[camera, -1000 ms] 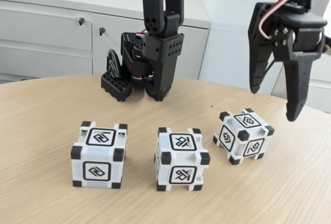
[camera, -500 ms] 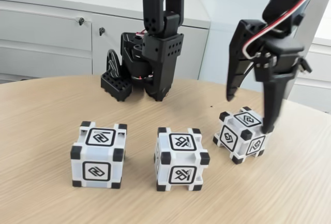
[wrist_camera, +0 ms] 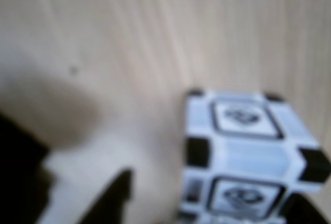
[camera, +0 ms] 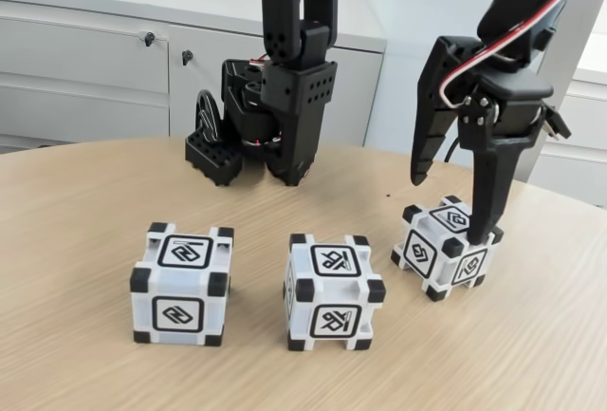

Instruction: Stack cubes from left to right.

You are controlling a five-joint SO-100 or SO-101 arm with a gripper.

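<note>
My gripper will carry the turned cube [camera: 447, 248] tilted, because my gripper's finger [camera: 493, 188] slants down over it. The turned cube will then tip level once it is lowered.
Three white cubes with black corners stand in a row on the wooden table [camera: 76, 231] in the fixed view: the left cube [camera: 180, 283], the middle cube [camera: 332, 289] and the right cube [camera: 420, 252], which is turned slightly. My gripper [camera: 450, 210] hangs open over the right cube. One fingertip is above the cube's back left, and the other reaches down along its right top edge. Nothing is held. In the blurred wrist view the right cube [wrist_camera: 248, 157] sits at the lower right, with a dark finger [wrist_camera: 111, 200] at the lower left.
My arm's black base and lower links stand at the back centre of the table, behind the middle cube. White cabinets [camera: 95, 69] line the wall behind. The table's front strip below the cubes is bare wood.
My gripper has moved left and down from high at the right until it straddles the right cube, and it has stayed open. The cubes have not moved.
</note>
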